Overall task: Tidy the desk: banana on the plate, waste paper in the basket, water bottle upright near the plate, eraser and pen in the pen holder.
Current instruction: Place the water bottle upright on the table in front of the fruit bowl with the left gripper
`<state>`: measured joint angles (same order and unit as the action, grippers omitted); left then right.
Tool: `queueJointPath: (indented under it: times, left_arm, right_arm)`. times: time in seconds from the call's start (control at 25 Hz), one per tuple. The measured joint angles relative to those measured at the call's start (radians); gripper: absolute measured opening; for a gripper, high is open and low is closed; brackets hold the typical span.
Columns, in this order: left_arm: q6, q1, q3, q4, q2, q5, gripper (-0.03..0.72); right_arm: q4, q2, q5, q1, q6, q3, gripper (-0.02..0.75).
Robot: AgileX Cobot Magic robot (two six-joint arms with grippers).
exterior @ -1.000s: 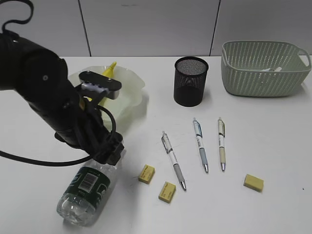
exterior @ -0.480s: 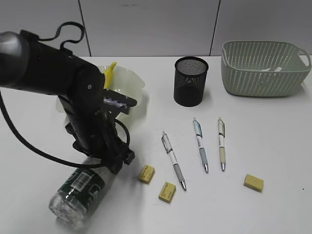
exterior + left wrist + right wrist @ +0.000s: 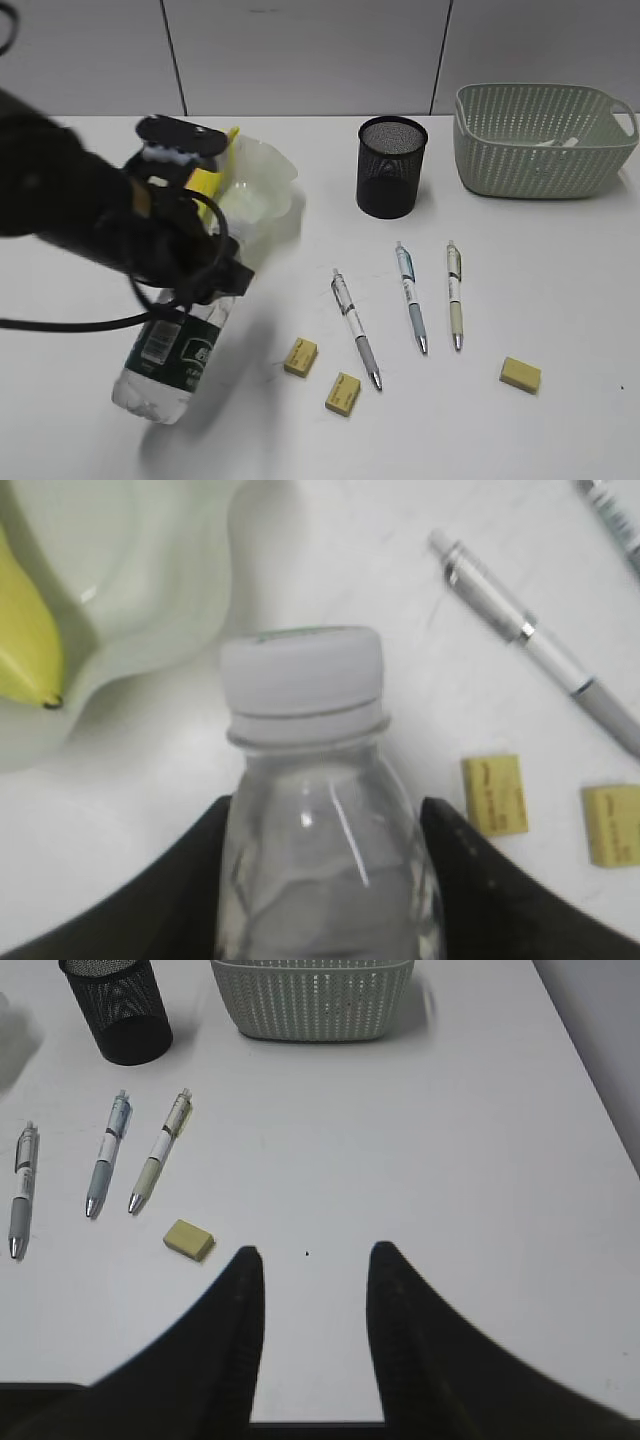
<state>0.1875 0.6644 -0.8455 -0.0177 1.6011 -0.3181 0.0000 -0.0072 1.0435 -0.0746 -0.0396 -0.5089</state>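
Observation:
Next, my left gripper turns the water bottle upright before it sets it down beside the green plate [image 3: 258, 190], because the water bottle is tilted with its base [image 3: 160, 392] toward the front of the desk.
My left gripper [image 3: 215, 285] is shut on the neck end of the water bottle [image 3: 170, 355], which hangs tilted, base toward the front left of the desk [image 3: 560, 300]. In the left wrist view the fingers [image 3: 325, 815] clamp the clear bottle [image 3: 320, 870] below its white cap. The banana [image 3: 25, 640] lies in the green plate [image 3: 265, 185]. Three pens [image 3: 355, 328] [image 3: 410, 298] [image 3: 455, 295] and three yellow erasers [image 3: 300, 356] [image 3: 342, 393] [image 3: 520, 374] lie on the desk. The pen holder [image 3: 392, 165] stands behind them. My right gripper [image 3: 310, 1252] is open and empty above the desk's front right.
The green basket [image 3: 540, 140] stands at the back right with a white scrap of paper [image 3: 555, 143] inside. In the right wrist view an eraser [image 3: 189, 1240] lies left of the fingers, and the desk's right edge [image 3: 590, 1080] runs close by.
My left arm has swung up and to the left with the bottle. The bottle's neck end has risen and the bottle now hangs more steeply. The right arm has not moved.

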Motion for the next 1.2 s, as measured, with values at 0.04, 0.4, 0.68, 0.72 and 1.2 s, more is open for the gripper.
queueJointPath:
  times: [0.04, 0.4, 0.68, 0.72, 1.2]
  left_arm:
    - [0.000, 0.000, 0.084, -0.002, -0.065, 0.118, 0.393]
    - [-0.022, -0.120, 0.616, -0.012, -0.218, 1.282, 0.393]
    - [-0.098, -0.149, 0.630, -0.009, -0.070, 1.466, 0.393]
    - [-0.112, -0.149, 0.624, -0.009, -0.044, 1.472, 0.393]
    - [-0.278, -0.150, 0.571, -0.108, 0.108, 1.477, 0.393]
  right_arm:
    - [0.000, 0.000, 0.000, 0.000, 0.000, 0.000, 0.286]
    - [0.000, 0.000, 0.000, 0.000, 0.000, 0.000, 0.286]
    - [0.000, 0.000, 0.000, 0.000, 0.000, 0.000, 0.286]
    - [0.000, 0.000, 0.000, 0.000, 0.000, 0.000, 0.286]
    - [0.000, 0.000, 0.000, 0.000, 0.000, 0.000, 0.286]
